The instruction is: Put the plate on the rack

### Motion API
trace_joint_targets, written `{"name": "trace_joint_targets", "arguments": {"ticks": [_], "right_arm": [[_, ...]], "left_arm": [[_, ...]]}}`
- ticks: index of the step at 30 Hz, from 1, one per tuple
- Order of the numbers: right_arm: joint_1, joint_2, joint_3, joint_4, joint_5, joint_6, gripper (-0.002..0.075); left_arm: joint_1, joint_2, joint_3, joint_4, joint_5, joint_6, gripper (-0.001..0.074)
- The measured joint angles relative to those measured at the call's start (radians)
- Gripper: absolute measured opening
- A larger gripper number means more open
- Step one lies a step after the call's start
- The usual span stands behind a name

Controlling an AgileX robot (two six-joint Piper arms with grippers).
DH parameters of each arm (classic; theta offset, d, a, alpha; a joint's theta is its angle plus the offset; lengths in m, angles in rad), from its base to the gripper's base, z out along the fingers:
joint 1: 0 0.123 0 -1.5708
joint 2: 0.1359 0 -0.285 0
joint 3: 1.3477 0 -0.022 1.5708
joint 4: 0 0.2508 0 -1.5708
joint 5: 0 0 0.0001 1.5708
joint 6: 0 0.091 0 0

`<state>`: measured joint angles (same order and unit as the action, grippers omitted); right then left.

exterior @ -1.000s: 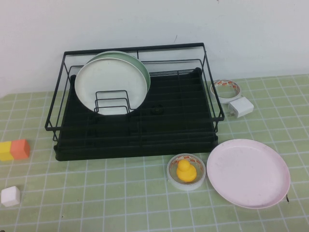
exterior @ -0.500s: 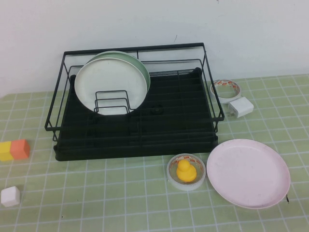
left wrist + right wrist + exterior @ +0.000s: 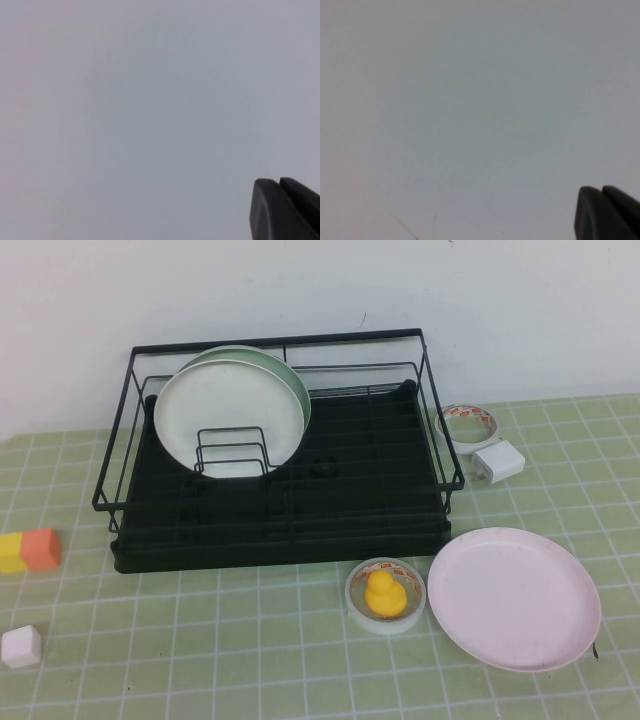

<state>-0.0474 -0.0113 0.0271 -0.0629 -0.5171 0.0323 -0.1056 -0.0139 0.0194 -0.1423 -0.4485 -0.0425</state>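
The pink plate [image 3: 515, 600] is far from my left gripper's side. Next, my right gripper picks it up by its outer rim [image 3: 592, 614] and takes it to my left gripper.
The pale pink plate [image 3: 515, 598] lies flat on the green checked table at the front right, just off the rack's front right corner. The black wire rack [image 3: 280, 342] stands at the back centre with its black tray base. A cream-white plate [image 3: 228, 410] and a pale green plate [image 3: 292, 380] stand upright in its left dividers. Neither arm shows in the high view. My left gripper [image 3: 280, 185] and my right gripper [image 3: 602, 192] each show only in their own wrist view, against a blank pale surface, with the jaws together and empty.
A tape roll with a yellow duck [image 3: 385, 595] inside sits just left of the pink plate. Another tape roll [image 3: 468, 423] and a white charger [image 3: 499, 462] lie right of the rack. An orange-and-yellow block [image 3: 30, 550] and a white cube [image 3: 21, 646] sit at the left edge.
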Motion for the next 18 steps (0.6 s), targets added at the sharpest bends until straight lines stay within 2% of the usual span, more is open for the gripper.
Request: {"name": "trace_joint_targets", "arguments": {"ticks": [4,7,13,18], "right_arm": [[0.0,0.0,0.0,0.0,-0.035,0.052,0.0],[0.0,0.0,-0.021,-0.009,0.039,0.084,0.0],[0.0,0.0,-0.215,-0.101,0.413,0.089,0.0],[0.0,0.12,-0.348,-0.113,0.659,0.089,0.0]], "left_arm": [[0.0,0.0,0.0,0.011,-0.1,-0.123,-0.0002],[0.0,-0.001,0.0,0.067,-0.102,-0.142,-0.0002],[0.0,-0.001,-0.176,0.077,0.277,-0.147,-0.0002],[0.0,0.095,-0.328,0.073,0.508,-0.167,-0.0002]]}}
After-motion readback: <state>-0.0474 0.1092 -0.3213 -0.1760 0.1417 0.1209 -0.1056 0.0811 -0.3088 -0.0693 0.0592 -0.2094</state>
